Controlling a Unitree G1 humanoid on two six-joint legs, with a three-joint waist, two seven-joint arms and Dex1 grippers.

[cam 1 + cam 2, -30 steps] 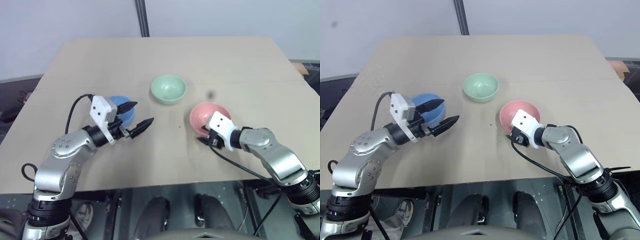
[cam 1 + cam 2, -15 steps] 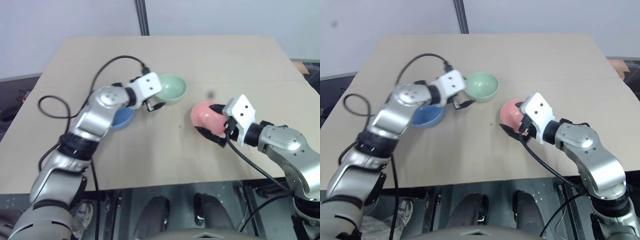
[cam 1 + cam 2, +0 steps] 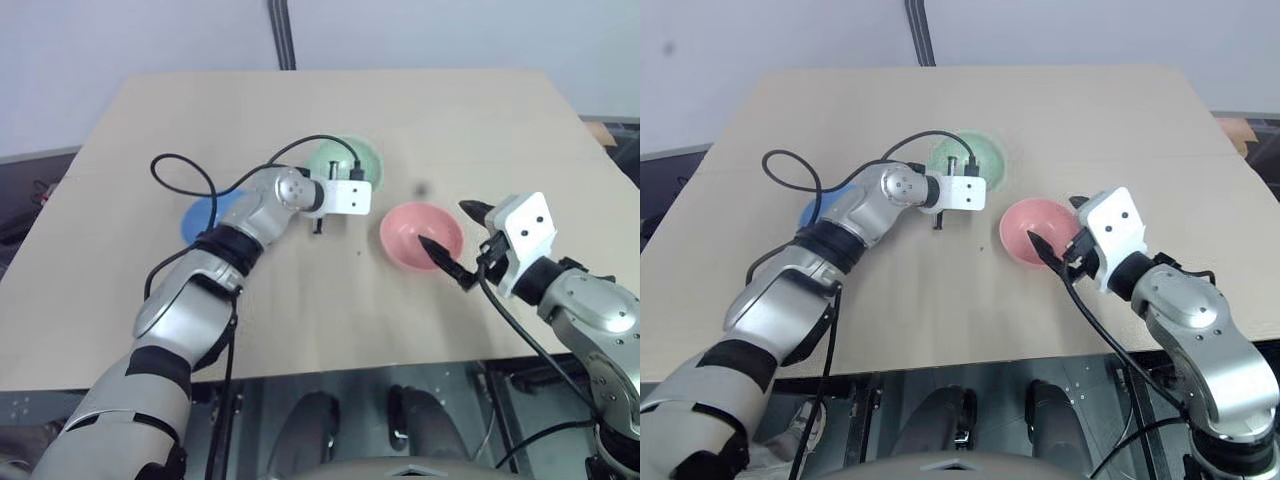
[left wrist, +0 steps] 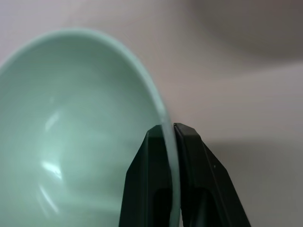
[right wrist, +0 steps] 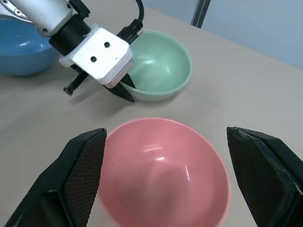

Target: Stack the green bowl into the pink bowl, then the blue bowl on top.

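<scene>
My right gripper should back away before my left gripper lowers the green bowl in, because my right gripper's fingers are hovering over the pink bowl's edge [image 3: 461, 235].
The green bowl [image 3: 347, 157] sits mid-table, its near side covered by my left wrist. My left gripper [image 4: 165, 131] is shut on the green bowl's [image 4: 71, 132] near rim, one finger inside and one outside. The pink bowl [image 3: 418, 236] stands upright to the right of it. My right gripper [image 3: 451, 227] hovers open just above the pink bowl's right edge, holding nothing; in the right wrist view the pink bowl [image 5: 163, 168] lies between and below its fingers [image 5: 80, 175]. The blue bowl [image 3: 199, 214] rests to the left, partly hidden behind my left arm.
The three bowls stand on a tan table [image 3: 450, 110] with bare surface at the back and along the front edge. A dark pole [image 3: 279, 35] rises behind the far edge. A black cable [image 3: 185, 170] loops over my left arm.
My left arm swung from beside the blue bowl over to the green bowl and its fingers shut on the rim. My right gripper lifted and drew back from the pink bowl, opening wider.
</scene>
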